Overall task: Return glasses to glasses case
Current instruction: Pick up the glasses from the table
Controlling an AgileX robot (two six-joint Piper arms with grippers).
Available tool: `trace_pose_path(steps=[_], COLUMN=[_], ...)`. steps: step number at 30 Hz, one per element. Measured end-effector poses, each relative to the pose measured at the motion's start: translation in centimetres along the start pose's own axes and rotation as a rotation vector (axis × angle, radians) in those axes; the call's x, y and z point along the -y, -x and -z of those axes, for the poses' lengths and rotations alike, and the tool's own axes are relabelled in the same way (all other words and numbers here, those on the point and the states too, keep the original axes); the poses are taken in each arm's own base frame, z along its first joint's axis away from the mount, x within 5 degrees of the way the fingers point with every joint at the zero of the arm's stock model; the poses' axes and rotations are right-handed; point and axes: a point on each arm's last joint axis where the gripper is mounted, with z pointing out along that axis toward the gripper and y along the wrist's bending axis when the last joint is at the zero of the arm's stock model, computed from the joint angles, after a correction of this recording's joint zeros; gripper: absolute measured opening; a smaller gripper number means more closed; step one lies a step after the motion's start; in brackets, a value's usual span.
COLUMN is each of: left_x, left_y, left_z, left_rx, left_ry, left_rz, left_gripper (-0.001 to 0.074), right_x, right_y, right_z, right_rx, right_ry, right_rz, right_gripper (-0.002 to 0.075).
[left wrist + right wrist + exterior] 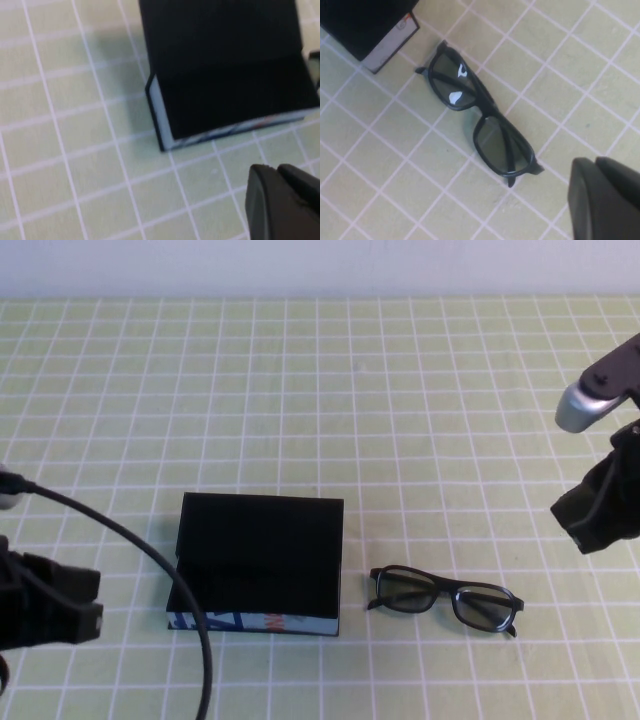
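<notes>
My right gripper keeps moving to the black glasses (410,592) at their bridge (447,586) until its fingers close there, because the glasses are folded and clear of the open glasses case.
The glasses case (258,560) is a black box with a blue, white and red front strip, near the table's middle; its lid appears tipped back, showing a dark inside. The black glasses (445,600) lie folded on the cloth just right of it, apart from it. My left gripper (90,605) hangs at the front left, shut and empty, left of the glasses case (225,80). My right gripper (580,530) is at the right edge, shut and empty, right of and behind the glasses (480,115). The left gripper (275,172) and right gripper (595,165) show fingers pressed together. One corner of the glasses case (365,25) appears in the right wrist view.
A yellow-green cloth with a white grid (400,410) covers the table up to a pale wall at the back. The left arm's black cable (190,610) arcs over the case's front left corner.
</notes>
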Motion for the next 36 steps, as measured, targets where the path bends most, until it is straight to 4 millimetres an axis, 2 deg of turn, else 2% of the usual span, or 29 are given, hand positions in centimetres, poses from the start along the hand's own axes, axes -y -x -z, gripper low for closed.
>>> trace_pose_path(steps=[3,7,11,13,15,19,22,28,36], left_x=[0.4,1.0,1.1,1.0,0.8,0.8,0.7,0.7,0.7], left_y=[1.5,3.9,5.3,5.6,5.5,5.5,5.5,5.5,5.4], left_z=[1.1,2.3,1.7,1.1,0.7,0.3,0.3,0.3,0.3], left_rx=[0.043,0.037,-0.068,-0.102,-0.132,-0.154,-0.154,-0.156,-0.164], left_ry=[-0.006,-0.031,-0.056,-0.061,-0.065,-0.069,-0.068,-0.068,-0.068], left_rz=[-0.033,-0.061,-0.066,-0.063,-0.058,-0.07,-0.074,-0.077,-0.077], left_gripper=[-0.0003,-0.0003,-0.0003,-0.0003,-0.0003,-0.0003,-0.0003,-0.0003,-0.0003], right_x=[0.1,-1.3,-3.2,-3.9,-4.3,-4.2,-4.0,-3.3,-3.0], right_y=[0.8,2.3,3.6,3.8,4.0,4.0,3.8,3.7,3.8], right_z=[-1.4,-3.6,-6.2,-7.6,-8.8,-11.1,-12.7,-15.0,-15.9], right_rx=[-0.056,-0.129,-0.197,-0.232,-0.255,-0.285,-0.302,-0.311,-0.316], right_ry=[0.043,0.106,0.132,0.143,0.151,0.159,0.157,0.118,0.102], right_rz=[0.033,0.211,0.384,0.434,0.458,0.461,0.46,0.485,0.501], right_gripper=[-0.0018,-0.0018,-0.001,0.0018,0.0077,0.0262,0.033,0.0357,0.0359])
